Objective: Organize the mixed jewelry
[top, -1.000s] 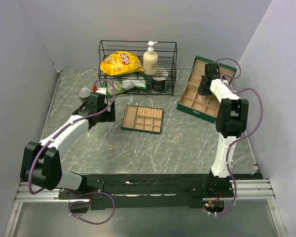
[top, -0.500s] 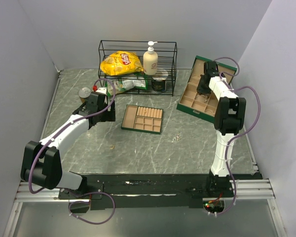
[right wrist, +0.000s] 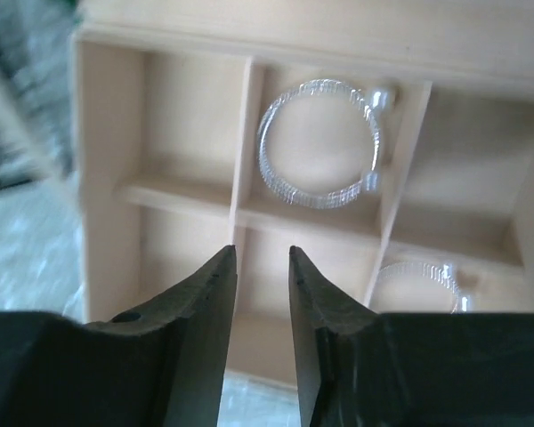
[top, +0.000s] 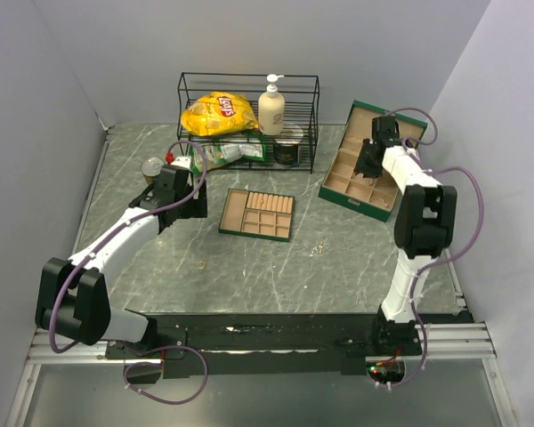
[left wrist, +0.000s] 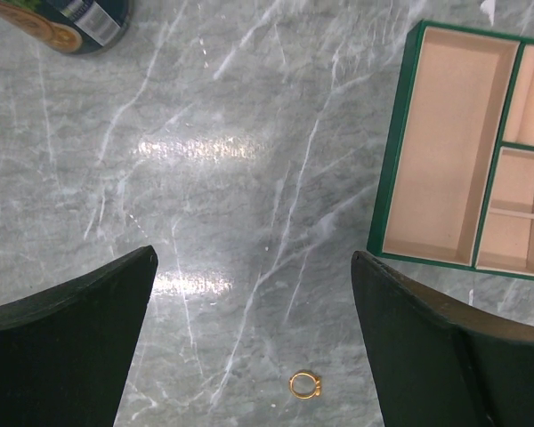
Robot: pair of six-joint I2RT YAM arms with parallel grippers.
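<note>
Both bangles (right wrist: 320, 142) are in the jewelry box. My right gripper should go on to the gold ring (top: 202, 265), which lies apart from its neighbours, and close there.
My right gripper (top: 370, 162) hangs over the green jewelry box (top: 349, 201) at the right. In the right wrist view its jaws (right wrist: 262, 251) stand a little apart with nothing between them, so it is open. Just past them a silver bangle (right wrist: 324, 201) with two pearl ends lies in one tan compartment, and a second bangle (right wrist: 408, 267) lies in the compartment diagonally below and to its right. My left gripper (left wrist: 254, 256) is wide open above bare table. A small gold ring (left wrist: 305, 384) lies below it, also seen from above (top: 203, 264). A fine pale chain (top: 319, 249) lies loose mid-table.
The flat divider tray (top: 240, 209) lies mid-table, its corner (left wrist: 445, 133) to the right of my left fingers. A tin can (top: 152, 167) stands by the left gripper. At the back a wire rack (top: 247, 120) holds a chips bag, a soap bottle and a jar. Walls close both sides.
The right gripper's jaws have parted slightly over the jewelry box and its elbow has swung to the right. The left arm has stayed still.
</note>
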